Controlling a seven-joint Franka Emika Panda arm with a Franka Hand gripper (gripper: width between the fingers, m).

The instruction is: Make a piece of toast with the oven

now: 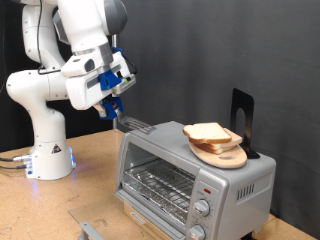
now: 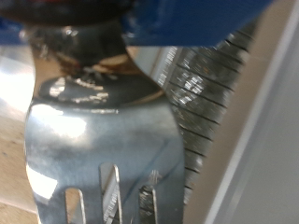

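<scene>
The spatula blade (image 1: 138, 125) is hanging by the oven's open front, out of line with the bread, so the robot's gripper should move it over the roof to the top slice (image 1: 207, 132).
The silver oven (image 1: 240, 190) stands at the exterior view's right, its wire rack (image 1: 160, 182) showing at the front and two round knobs (image 1: 204, 210) beside it. On its roof a round wooden board (image 1: 222, 155) carries stacked slices of pale toast bread (image 1: 210, 133). My gripper (image 1: 112, 100) hangs above the oven's left end, shut on the handle of a metal slotted spatula whose blade (image 1: 136, 125) hovers by the oven's open front. The wrist view is filled by that spatula (image 2: 98, 149), with the oven's wire rack (image 2: 201, 84) behind it and the smooth roof at the right.
A black upright stand (image 1: 243, 112) rises behind the board. The arm's white base (image 1: 50, 150) sits on the wooden table at the left. The oven's glass door (image 1: 93, 228) lies open near the bottom edge.
</scene>
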